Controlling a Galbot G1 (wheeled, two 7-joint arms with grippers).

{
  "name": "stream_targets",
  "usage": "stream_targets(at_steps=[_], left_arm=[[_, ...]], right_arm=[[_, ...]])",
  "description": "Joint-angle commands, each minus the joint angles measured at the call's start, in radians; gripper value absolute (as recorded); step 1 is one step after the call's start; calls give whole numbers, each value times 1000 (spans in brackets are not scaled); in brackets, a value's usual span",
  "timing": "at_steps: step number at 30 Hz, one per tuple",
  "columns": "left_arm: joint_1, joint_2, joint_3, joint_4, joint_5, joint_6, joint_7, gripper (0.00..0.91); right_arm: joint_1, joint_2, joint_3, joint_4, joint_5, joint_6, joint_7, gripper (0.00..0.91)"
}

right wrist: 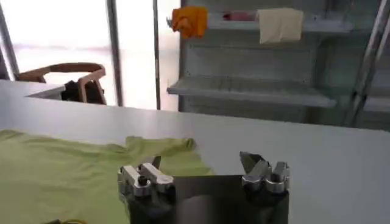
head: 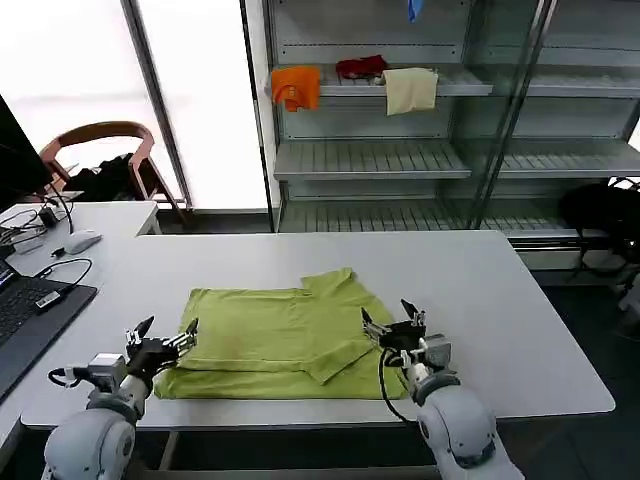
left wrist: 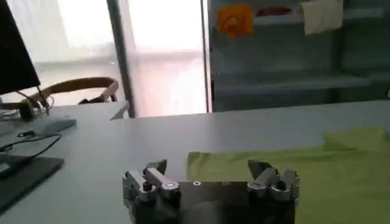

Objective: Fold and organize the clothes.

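The lime yellow-green T-shirt (head: 275, 335) will show a print hidden underneath when I fold it, because the T-shirt's plain side (head: 250, 322) with a folded flap is facing up.
The lime yellow-green T-shirt (head: 275, 335) lies partly folded on the white table (head: 500, 300), with a sleeve sticking out at its far right corner and a folded flap near its front edge. My left gripper (head: 165, 334) hovers open at the shirt's near left corner, nothing between its fingers. My right gripper (head: 392, 320) hovers open at the shirt's near right edge, also holding nothing. The left wrist view has the left gripper (left wrist: 207, 167) just short of the shirt (left wrist: 317, 176). From the right wrist, the right gripper (right wrist: 201, 161) stands over the shirt's (right wrist: 67, 176) edge.
A laptop (head: 25, 310), mouse (head: 80, 241) and cables lie at the table's left end. A chair (head: 100, 160) stands behind it. Shelves (head: 400, 150) at the back hold orange (head: 296, 87), red (head: 360, 67) and cream (head: 410, 90) cloths. Bare table stretches right of the shirt.
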State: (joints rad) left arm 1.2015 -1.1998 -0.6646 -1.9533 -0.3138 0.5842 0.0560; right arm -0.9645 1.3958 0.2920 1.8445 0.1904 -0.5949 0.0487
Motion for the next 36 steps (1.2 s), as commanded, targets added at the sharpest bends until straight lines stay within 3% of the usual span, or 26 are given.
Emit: stream_targets(at_steps=[1,15,28,32,35,36], left_arm=[[-266,104,90,267,-41,0,48,907],[-378,85,164,471,58,-2,88,907],[-372,58,166,475,69,-2,95,907],[-361,55,162,465,67,-2,94,826],[-356,55,161,467,63,-2,101,494],[-354,55,161,468,64,-2,102,423]], right_arm=[[231,11,-30,-259,52,1,11,907],[282,119,-27,-434,-18,5,0,907],[317,172,-29,-495,-53,6,-5,907],[324,187,-26,-517,-72,7,-8,907],[324,195,-24,-525,-90,8,-13,907],[325,198,-23,-529,-100,8,-13,907]])
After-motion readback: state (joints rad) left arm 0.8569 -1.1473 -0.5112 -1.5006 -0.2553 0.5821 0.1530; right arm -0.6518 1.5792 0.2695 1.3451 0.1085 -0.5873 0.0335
